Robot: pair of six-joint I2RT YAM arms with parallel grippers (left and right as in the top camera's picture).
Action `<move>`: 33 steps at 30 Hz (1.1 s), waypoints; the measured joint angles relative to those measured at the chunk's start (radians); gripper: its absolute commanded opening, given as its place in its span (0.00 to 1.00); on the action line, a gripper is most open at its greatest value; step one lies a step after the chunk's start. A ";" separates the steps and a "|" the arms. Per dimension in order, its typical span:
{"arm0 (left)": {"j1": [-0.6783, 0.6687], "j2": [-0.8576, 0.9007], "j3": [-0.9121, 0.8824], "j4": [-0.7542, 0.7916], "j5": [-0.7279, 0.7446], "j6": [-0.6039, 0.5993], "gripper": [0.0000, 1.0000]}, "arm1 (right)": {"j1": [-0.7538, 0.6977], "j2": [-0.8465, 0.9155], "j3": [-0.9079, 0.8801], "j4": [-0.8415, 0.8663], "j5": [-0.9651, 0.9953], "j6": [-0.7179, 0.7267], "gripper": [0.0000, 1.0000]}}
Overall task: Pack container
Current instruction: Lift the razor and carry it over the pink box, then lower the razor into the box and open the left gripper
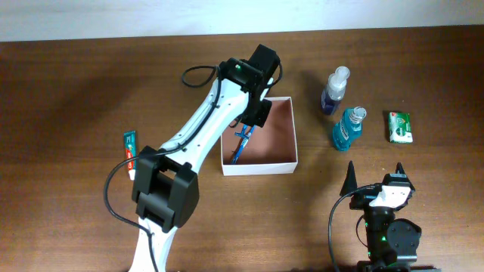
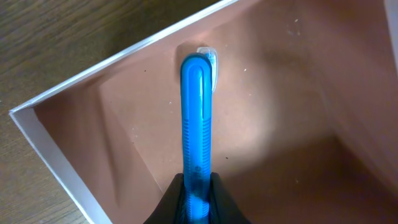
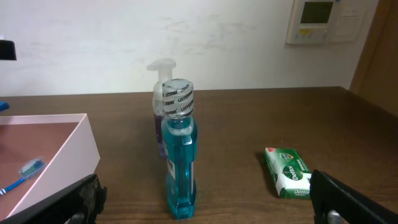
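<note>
The blue razor [image 1: 243,134] is hanging above the container's opening, in line with the toothbrush. My left gripper should keep bringing it down until it gets to the container's bottom [image 1: 230,143].
The container [image 1: 281,160] is a square shallow white box with a pinkish-tan inside, at the table's middle; it also shows in the left wrist view [image 2: 37,127] and the right wrist view [image 3: 81,140]. My left gripper [image 1: 246,127] is over its left side, shut on a blue razor held above a toothbrush [image 2: 196,124] that lies on the box floor; the razor also shows in the overhead view [image 1: 239,147] and the right wrist view [image 3: 22,173]. My right gripper [image 1: 376,175] is open and empty near the front edge, right of the box.
A blue mouthwash bottle [image 1: 348,128] and a purple pump bottle [image 1: 334,91] stand right of the container. A green soap packet [image 1: 399,126] lies further right. A toothpaste tube [image 1: 130,151] lies at the left by the left arm's base.
</note>
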 measured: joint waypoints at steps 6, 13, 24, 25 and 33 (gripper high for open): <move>0.000 0.036 0.000 -0.002 0.000 0.007 0.07 | 0.000 0.000 0.000 0.000 0.000 0.000 0.98; 0.000 0.052 0.000 -0.024 0.000 0.007 0.07 | 0.000 0.000 0.000 0.000 0.000 0.000 0.98; 0.000 0.052 -0.020 -0.007 0.000 0.007 0.07 | 0.000 0.000 0.000 0.000 0.000 0.000 0.98; 0.000 0.052 -0.020 -0.007 0.000 0.007 0.07 | 0.000 0.000 0.000 0.000 0.000 -0.001 0.98; 0.000 0.094 -0.021 -0.007 0.000 0.006 0.08 | 0.000 0.000 0.000 0.000 0.000 0.000 0.98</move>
